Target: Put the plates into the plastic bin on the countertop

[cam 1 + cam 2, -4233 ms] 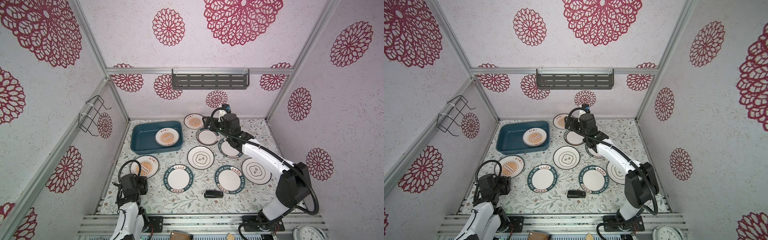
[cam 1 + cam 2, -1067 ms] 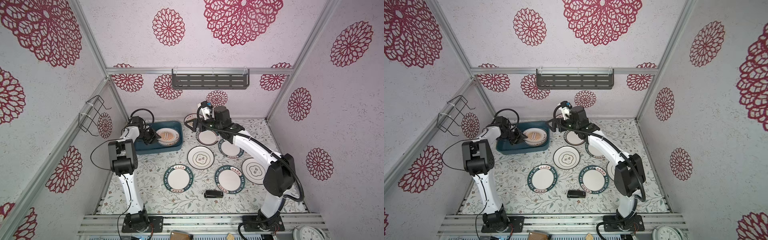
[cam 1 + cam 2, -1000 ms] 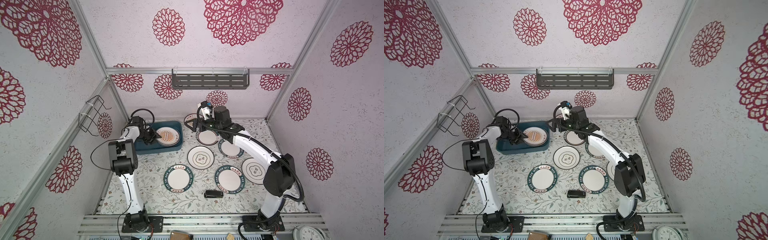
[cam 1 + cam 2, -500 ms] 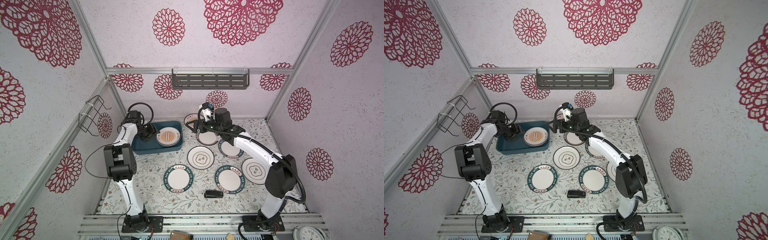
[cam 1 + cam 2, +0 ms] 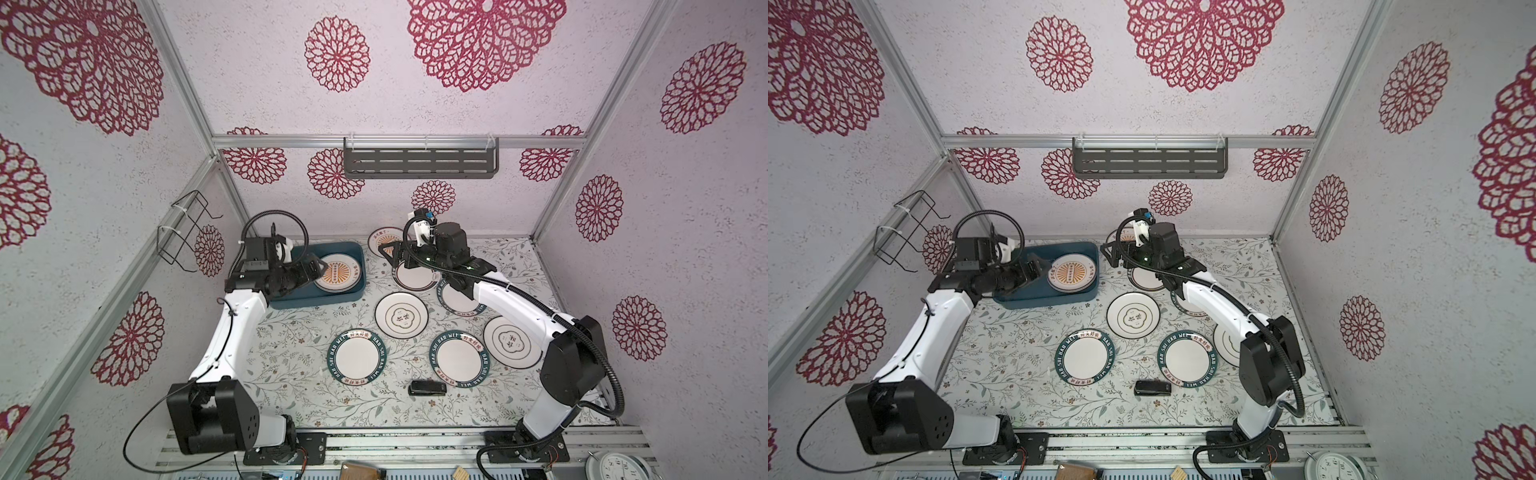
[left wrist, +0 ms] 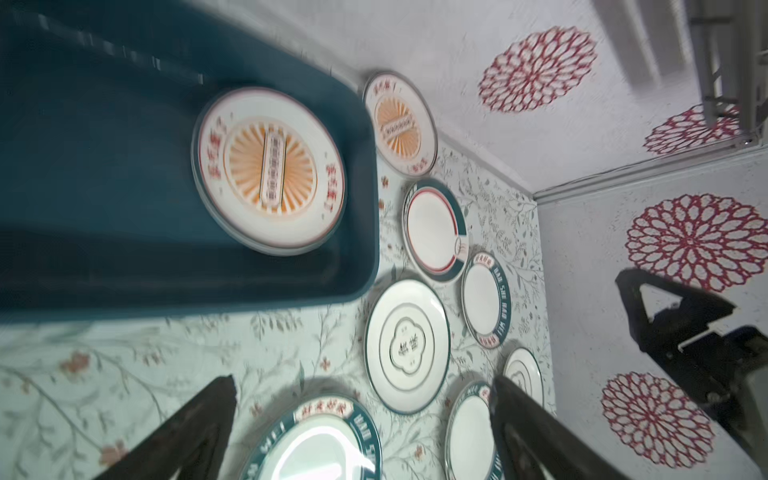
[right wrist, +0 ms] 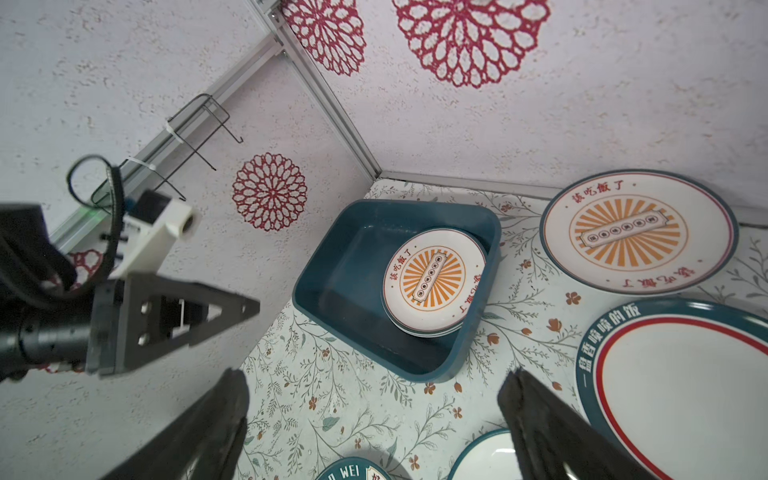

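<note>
I should go on lowering my left gripper and close on the plate's free rim (image 5: 333,363), since the teal lettered plate (image 5: 357,357) in front of the bin lies clear of others.
The teal plastic bin (image 5: 307,300) (image 5: 1034,300) stands at the back left of the countertop (image 5: 291,374). A stack of orange sunburst plates (image 5: 337,272) (image 6: 268,170) (image 7: 432,278) lies in its right half. My left gripper (image 5: 312,269) (image 6: 362,384) hovers open and empty over the bin, just left of the stack. My right gripper (image 5: 392,259) (image 7: 374,376) is open and empty between the bin and another sunburst plate (image 5: 384,240) (image 7: 636,232). Several more plates lie on the countertop: a red-and-teal-rimmed plate (image 7: 685,386), ring plates (image 5: 401,313) and teal lettered plates (image 5: 356,358).
A small black object (image 5: 427,387) lies near the front edge. A grey slotted shelf (image 5: 419,158) hangs on the back wall and a wire rack (image 5: 187,232) on the left wall. A clock face (image 5: 613,467) sits outside the front right corner.
My left gripper has opened and let a sunburst plate go onto the stack in the bin, then drawn back to the left and up. My right gripper has shifted slightly right.
</note>
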`<state>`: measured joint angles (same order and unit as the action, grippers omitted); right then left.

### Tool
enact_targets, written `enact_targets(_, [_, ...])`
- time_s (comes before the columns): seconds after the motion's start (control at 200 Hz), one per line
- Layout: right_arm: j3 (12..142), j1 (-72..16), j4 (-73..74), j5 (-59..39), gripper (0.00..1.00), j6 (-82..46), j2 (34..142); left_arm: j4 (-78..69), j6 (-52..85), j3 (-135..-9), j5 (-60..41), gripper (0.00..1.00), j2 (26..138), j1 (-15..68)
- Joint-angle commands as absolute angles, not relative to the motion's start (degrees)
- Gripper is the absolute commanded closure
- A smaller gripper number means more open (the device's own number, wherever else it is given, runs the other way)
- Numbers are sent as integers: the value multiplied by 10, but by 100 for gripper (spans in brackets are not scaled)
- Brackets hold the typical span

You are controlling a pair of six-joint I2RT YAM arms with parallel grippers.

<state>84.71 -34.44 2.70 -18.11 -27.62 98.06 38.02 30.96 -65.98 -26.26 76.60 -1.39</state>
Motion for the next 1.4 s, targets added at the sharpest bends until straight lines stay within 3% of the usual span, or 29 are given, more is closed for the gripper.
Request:
enact_targets(0.0, [833, -355, 9, -155, 1, -300, 947, 380, 367, -576, -263, 3, 714, 17])
enact_targets(0.3, [692, -416, -50, -144, 1, -347, 889, 369, 431, -423, -275, 3, 642, 34])
enact_targets(0.52, [611, -455, -41, -167, 1, -373, 867, 344, 473, -368, -286, 2, 695, 45])
enact_targets(0.751, [500, -466, 106, -248, 1, -455, 867, 331, 438, -365, -324, 1, 790, 44])
enact_targets(1.241, [574, -451, 93, -326, 8, -453, 982, 291, 405, -380, -362, 12, 907, 43])
enact_targets(1.391, [569, -443, 84, -315, 2, -460, 973, 291, 403, -383, -360, 12, 907, 44])
